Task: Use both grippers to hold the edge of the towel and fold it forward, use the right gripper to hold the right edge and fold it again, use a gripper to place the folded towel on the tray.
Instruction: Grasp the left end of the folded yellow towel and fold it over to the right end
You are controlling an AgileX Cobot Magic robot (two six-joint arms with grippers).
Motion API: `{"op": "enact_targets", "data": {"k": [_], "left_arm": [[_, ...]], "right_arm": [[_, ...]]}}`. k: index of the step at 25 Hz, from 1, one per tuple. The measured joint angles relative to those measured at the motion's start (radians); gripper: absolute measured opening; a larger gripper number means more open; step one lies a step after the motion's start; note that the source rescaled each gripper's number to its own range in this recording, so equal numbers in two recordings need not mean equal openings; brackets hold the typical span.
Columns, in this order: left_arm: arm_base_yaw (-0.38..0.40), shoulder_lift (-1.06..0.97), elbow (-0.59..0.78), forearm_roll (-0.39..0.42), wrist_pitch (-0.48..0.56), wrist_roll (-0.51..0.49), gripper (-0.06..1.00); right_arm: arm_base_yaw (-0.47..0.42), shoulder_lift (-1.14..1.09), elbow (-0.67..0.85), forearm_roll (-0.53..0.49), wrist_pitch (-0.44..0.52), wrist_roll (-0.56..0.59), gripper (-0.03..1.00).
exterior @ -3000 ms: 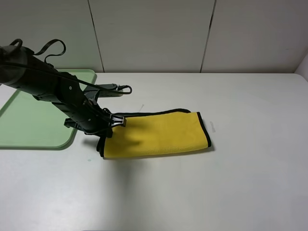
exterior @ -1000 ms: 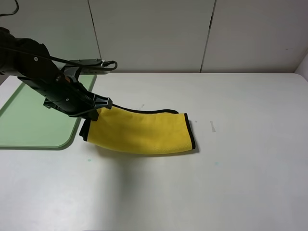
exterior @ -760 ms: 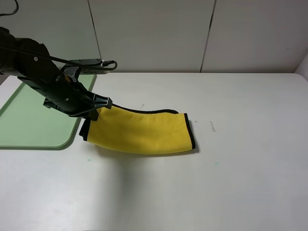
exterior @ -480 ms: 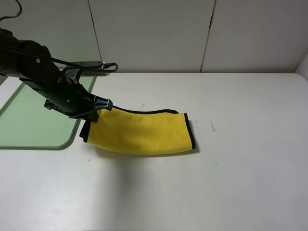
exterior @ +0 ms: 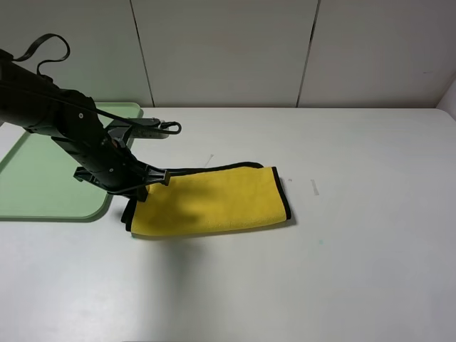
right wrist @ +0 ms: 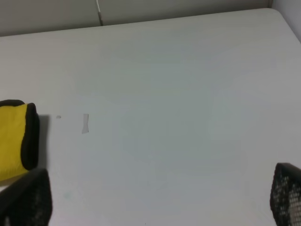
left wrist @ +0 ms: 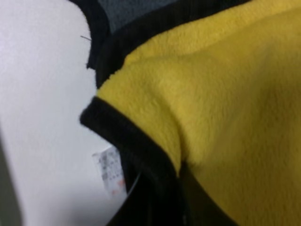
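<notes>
The robot's left gripper is pinching only a thin bit of the towel's black edge (left wrist: 136,145), so it should open, reach farther over the yellow cloth (left wrist: 214,160) and grab a thicker fold before it lifts.
The yellow towel (exterior: 214,203) lies folded in a long strip on the white table, its black-trimmed edge (exterior: 287,196) running down the right end. My left gripper (exterior: 158,176) is shut on the towel's rear left corner, just right of the mint-green tray (exterior: 28,185). Up close, the left wrist view is filled with yellow towel (left wrist: 225,94) and its black edge (left wrist: 127,136), beside a small white label (left wrist: 109,170). My right gripper (right wrist: 156,195) stands open over bare table, with only the towel's right end (right wrist: 11,141) nearby. It is out of the exterior high view.
A small pale tape mark (exterior: 314,187) sits on the table right of the towel, also seen as the tape mark (right wrist: 85,123) in the right wrist view. A black cable end with a hook (exterior: 160,128) sticks out from the left arm. Grey wall panels stand behind.
My left gripper has dropped lower and come slightly forward and right with the towel corner. The lifted left end of the towel now lies flatter on the table. The towel's right end stayed put.
</notes>
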Motion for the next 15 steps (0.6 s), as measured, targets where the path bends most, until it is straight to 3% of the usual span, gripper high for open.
{"op": "enact_targets", "data": {"k": [7,10,12,15], "left_arm": [[0.000,0.040,-0.001,0.000,-0.026,0.000,0.03],[0.000,0.046,-0.001,0.000,-0.032,0.000,0.08],[0.000,0.047,-0.001,0.003,-0.035,0.000,0.19],[0.000,0.047,-0.001,0.014,-0.036,0.011,0.45]], "right_arm": [[0.000,0.000,0.000,0.000,0.000,0.000,1.00],[0.000,0.000,0.000,0.001,0.000,0.000,1.00],[0.000,0.000,0.000,0.002,0.000,0.000,1.00],[0.000,0.000,0.000,0.002,0.000,0.000,1.00]]}}
